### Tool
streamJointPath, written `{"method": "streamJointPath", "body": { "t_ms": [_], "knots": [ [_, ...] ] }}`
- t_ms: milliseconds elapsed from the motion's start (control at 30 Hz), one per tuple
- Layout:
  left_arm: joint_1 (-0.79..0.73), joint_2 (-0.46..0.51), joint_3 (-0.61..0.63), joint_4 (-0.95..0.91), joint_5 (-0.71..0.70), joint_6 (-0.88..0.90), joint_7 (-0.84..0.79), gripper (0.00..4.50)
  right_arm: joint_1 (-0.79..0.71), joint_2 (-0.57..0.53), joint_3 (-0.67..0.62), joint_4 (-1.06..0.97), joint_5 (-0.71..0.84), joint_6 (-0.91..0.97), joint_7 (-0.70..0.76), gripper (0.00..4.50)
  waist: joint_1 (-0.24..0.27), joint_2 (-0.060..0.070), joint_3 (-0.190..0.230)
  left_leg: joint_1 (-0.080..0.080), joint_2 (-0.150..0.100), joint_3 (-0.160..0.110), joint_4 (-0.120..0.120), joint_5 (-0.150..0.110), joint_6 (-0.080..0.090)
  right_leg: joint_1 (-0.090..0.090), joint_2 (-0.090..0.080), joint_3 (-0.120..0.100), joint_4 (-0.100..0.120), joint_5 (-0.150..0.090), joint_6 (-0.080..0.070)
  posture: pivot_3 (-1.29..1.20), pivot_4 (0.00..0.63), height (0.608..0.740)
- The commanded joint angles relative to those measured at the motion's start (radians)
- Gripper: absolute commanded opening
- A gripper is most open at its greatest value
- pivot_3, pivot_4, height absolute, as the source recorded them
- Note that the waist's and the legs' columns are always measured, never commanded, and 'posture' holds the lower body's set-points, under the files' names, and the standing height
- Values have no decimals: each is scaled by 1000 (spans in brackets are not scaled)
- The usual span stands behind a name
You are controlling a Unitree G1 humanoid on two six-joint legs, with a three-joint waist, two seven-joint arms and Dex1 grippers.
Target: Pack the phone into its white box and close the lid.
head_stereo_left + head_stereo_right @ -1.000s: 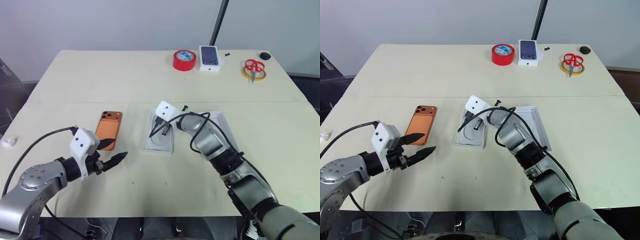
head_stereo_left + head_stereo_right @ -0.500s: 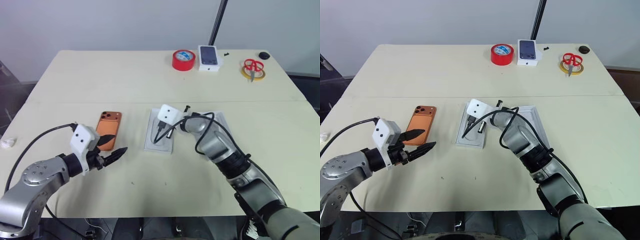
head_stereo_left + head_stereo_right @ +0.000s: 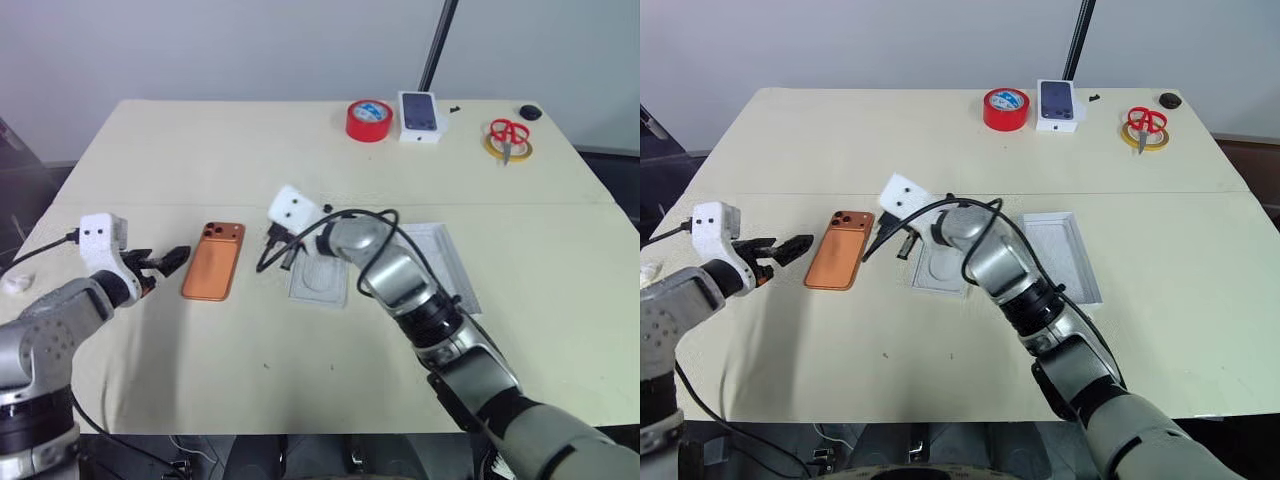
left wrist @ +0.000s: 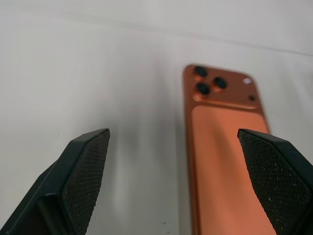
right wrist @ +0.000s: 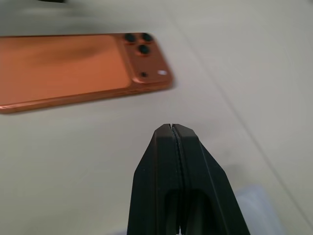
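The orange phone point(image 3: 213, 262) will settle flat inside the white insert when I lower it, because a pale rim point(image 3: 318, 301) slightly wider than the phone goes around the insert.
The orange phone point(image 3: 213, 262) lies flat on the table, camera lenses at its far end. My left gripper point(image 3: 168, 262) hovers low just left of it, fingers open wide and empty; the left wrist view has the phone point(image 4: 225, 142) ahead of one finger. My right gripper point(image 3: 272, 252) is shut on nothing, pointing at the phone's point(image 5: 78, 68) right side with a gap between. The all-white lid point(image 3: 440, 265) lies hollow side up, under my right arm. A white insert point(image 3: 320, 280) with an oval recess lies between phone and lid; I cannot tell whether the white box is beneath it.
Along the far edge stand a red tape roll point(image 3: 369, 120), a small white box point(image 3: 420, 115) with a phone picture, red scissors point(image 3: 508, 135) on a yellow ring and a small black object point(image 3: 529, 112). A white scrap point(image 3: 12, 284) lies at the left edge.
My left gripper swung from the phone's near side out to its left and opened wider. My right gripper moved left, off the insert, toward the phone. The phone stayed put.
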Motion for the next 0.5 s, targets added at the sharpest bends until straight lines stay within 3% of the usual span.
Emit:
{"method": "streamJointPath", "body": {
  "t_ms": [33, 233, 500],
  "knots": [
    [-31, 37, -21, 42, 5, 94, 1, 4388, -40, 37, 52, 46, -19, -18, -1, 0, -8, 0, 0, 0, 0, 0, 0, 0, 0, 0, 0, 0, 0, 0, 0, 0, 150, 725],
    [-74, 34, -72, 46, -21, 197, -47, 4388, -54, 63, 129, 130, -50, -36, 18, 0, -17, 0, 0, 0, 0, -1, 0, 0, 0, 0, -1, 0, 1, 0, 0, 0, 150, 725],
    [-86, -82, -117, -36, -56, 306, -56, 4388, -40, 72, 155, 170, -67, -69, 33, 0, -15, -1, -1, 0, 0, -1, 0, 0, 0, 0, -2, 0, 1, 0, 0, 0, 150, 725]
  ]
}}
